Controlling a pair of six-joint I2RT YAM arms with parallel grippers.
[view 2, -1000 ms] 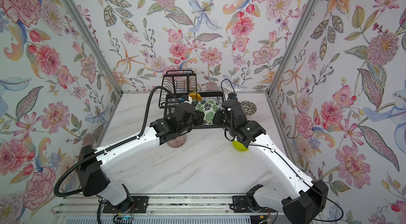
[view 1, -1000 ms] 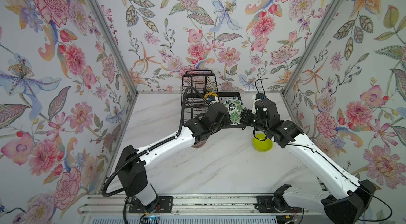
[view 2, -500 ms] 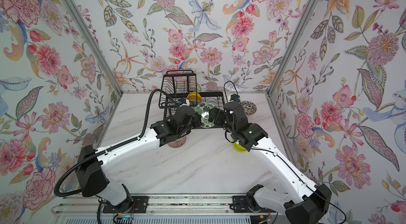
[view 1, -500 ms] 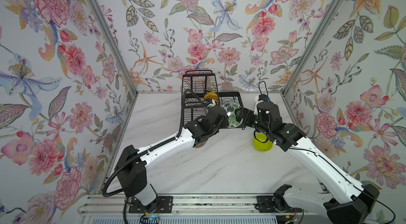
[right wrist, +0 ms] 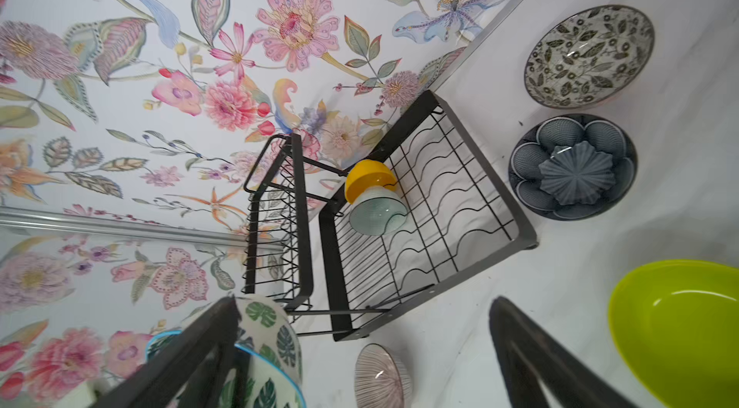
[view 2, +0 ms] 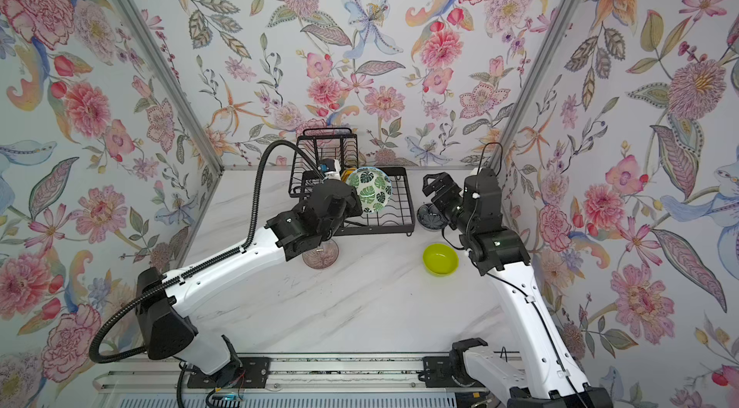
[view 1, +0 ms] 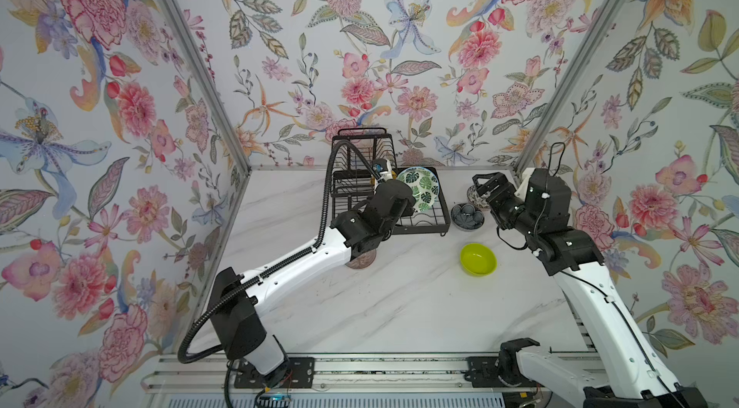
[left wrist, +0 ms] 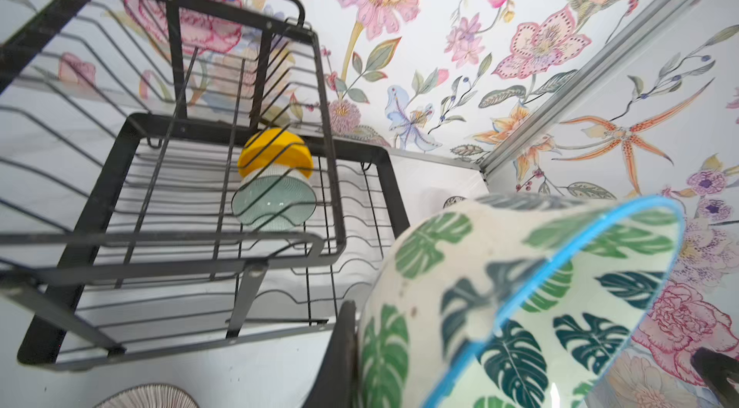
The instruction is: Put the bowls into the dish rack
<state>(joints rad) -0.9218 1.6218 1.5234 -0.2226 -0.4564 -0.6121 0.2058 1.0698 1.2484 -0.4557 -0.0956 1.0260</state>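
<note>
The robot's left gripper has the green-leaf bowl by the edge next to the standing bowls, so next the right gripper takes hold of the bowl's opposite rim (view 1: pixel 436 189) before loading it.
My left gripper (view 1: pixel 411 202) is shut on the rim of the green-leaf bowl (view 1: pixel 420 190) (view 2: pixel 370 190) and holds it tilted over the lower tray of the black wire dish rack (view 1: pixel 420 231) (view 2: pixel 380 231). In the left wrist view one finger (left wrist: pixel 340 362) presses the leaf bowl's (left wrist: pixel 520 306) outer wall. A yellow bowl (left wrist: pixel 276 146) and a pale aqua bowl (left wrist: pixel 274 206) stand on edge in the rack (left wrist: pixel 120 170). My right gripper (view 1: pixel 490 188) (right wrist: pixel 364 302) hangs open and empty right of the rack.
On the table lie a lime green bowl (view 1: pixel 478 259) (right wrist: pixel 680 326), a dark blue bowl (view 1: pixel 467 217) (right wrist: pixel 574 166) and a black-and-white bowl (right wrist: pixel 588 56) right of the rack. A pink ribbed bowl (view 2: pixel 320 256) sits under my left arm.
My right gripper has opened, let go of the leaf bowl and drawn back to the right. The left gripper has closed on the bowl and keeps it over the rack.
</note>
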